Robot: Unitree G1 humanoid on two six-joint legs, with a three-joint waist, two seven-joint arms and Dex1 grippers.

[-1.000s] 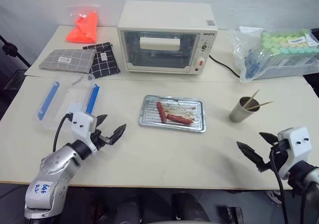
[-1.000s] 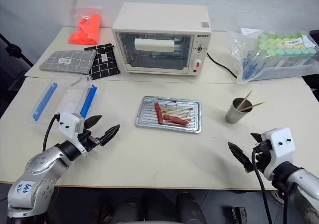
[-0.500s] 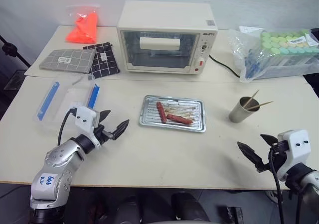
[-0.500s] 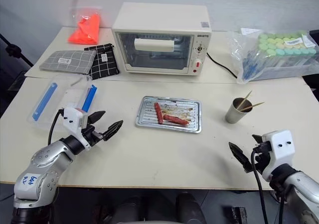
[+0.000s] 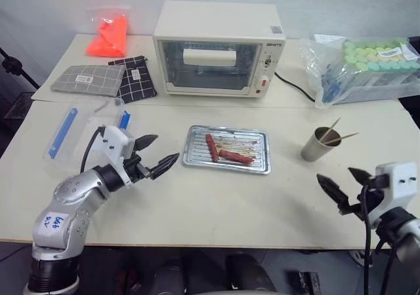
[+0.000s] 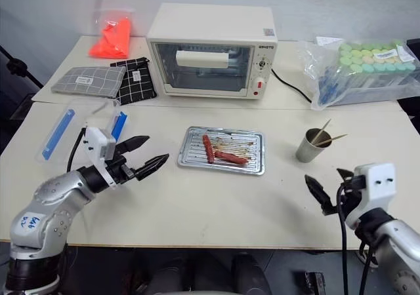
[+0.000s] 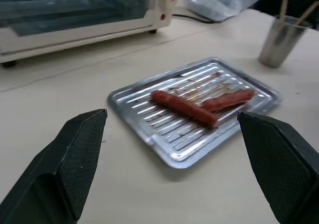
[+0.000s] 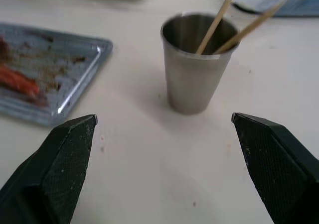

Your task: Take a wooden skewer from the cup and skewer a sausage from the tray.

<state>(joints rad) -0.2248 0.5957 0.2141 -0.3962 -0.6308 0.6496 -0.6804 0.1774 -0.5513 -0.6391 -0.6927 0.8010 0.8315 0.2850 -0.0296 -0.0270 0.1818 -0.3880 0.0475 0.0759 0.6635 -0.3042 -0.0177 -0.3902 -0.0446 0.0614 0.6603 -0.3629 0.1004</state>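
The lower wooden skewer [image 5: 340, 139] sticks out clear of the other skewer, so the robot's open right gripper should keep moving to that skewer's loose end [image 5: 354, 135] and close there.
The shiny metal tray [image 5: 262, 168] lies mid-table with two sausages on it: the longer orange-red sausage [image 5: 236, 156] and a shorter, darker one [image 5: 212, 147]. To its right stands the grey metal cup [image 5: 317, 144], holding two wooden skewers [image 8: 217, 20] that lean out over its rim. My left gripper [image 5: 167, 147] hovers open just left of the tray, pointing at it, with nothing between its fingers. Near the front right edge my right gripper [image 5: 333, 174] is open and empty, short of the cup and facing it [image 8: 197, 64].
A cream toaster oven [image 5: 220, 49] stands behind the tray, its cable [image 5: 292, 88] trailing right. A clear plastic box with blue clips [image 5: 85, 131] sits behind my left gripper. Fabric pouches [image 5: 88, 78], an orange bag [image 5: 110, 36] and a bag of tubes [image 5: 367, 69] line the back.
Both grippers have risen. The left one has also moved right, closer to the tray, and swung to point at it. Both stay open and empty.
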